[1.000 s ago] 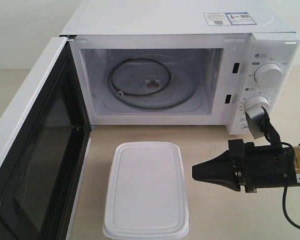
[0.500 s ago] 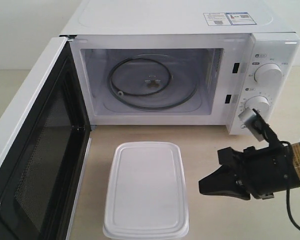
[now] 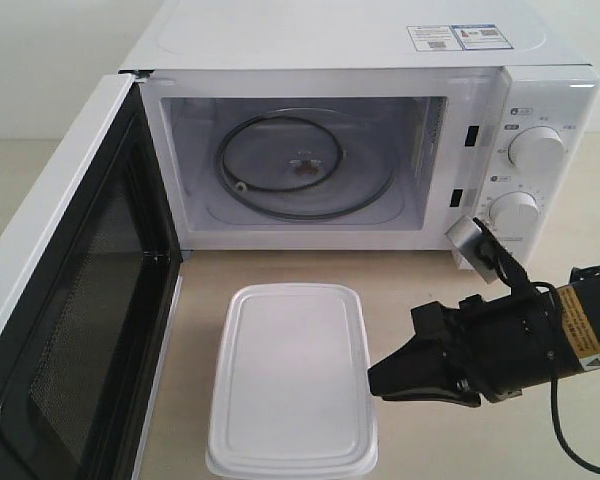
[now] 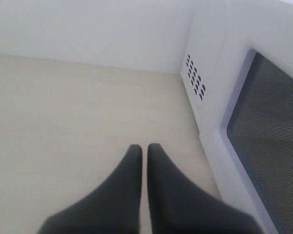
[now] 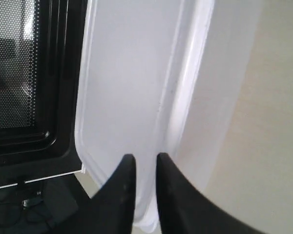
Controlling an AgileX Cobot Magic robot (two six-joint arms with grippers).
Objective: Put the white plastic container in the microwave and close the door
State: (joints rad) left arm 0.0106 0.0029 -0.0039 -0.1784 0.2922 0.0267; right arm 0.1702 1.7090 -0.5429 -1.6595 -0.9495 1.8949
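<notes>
My gripper will lift by the lid's edge (image 3: pixel 361 340), and the white plastic container (image 3: pixel 292 385) will stay shut under the lid, because the lid's edge sits flush around the container's rim.
The white plastic container (image 3: pixel 292 375) lies lidded on the table in front of the microwave (image 3: pixel 330 40). The door (image 3: pixel 80 330) stands swung wide open at the left, and the glass turntable (image 3: pixel 305 165) inside is bare. My right gripper (image 3: pixel 373 388) points left with its tips just off the container's right rim. In the right wrist view the right gripper (image 5: pixel 145 158) is open by a narrow gap over the container (image 5: pixel 127 73), with nothing between its fingers. My left gripper (image 4: pixel 144 148) is shut and empty, low over the table beside the door's outer face (image 4: pixel 263 136); it is out of the exterior view.
Two round dials (image 3: pixel 537 150) sit on the microwave's right panel, just behind my right arm. The door's black inner frame (image 5: pixel 19 73) lies close along the container's left side. Bare beige table (image 3: pixel 430 290) runs between container and microwave front.
My right gripper has moved slightly left, from over the bare table to the container's right rim. The container, door and microwave have not moved.
</notes>
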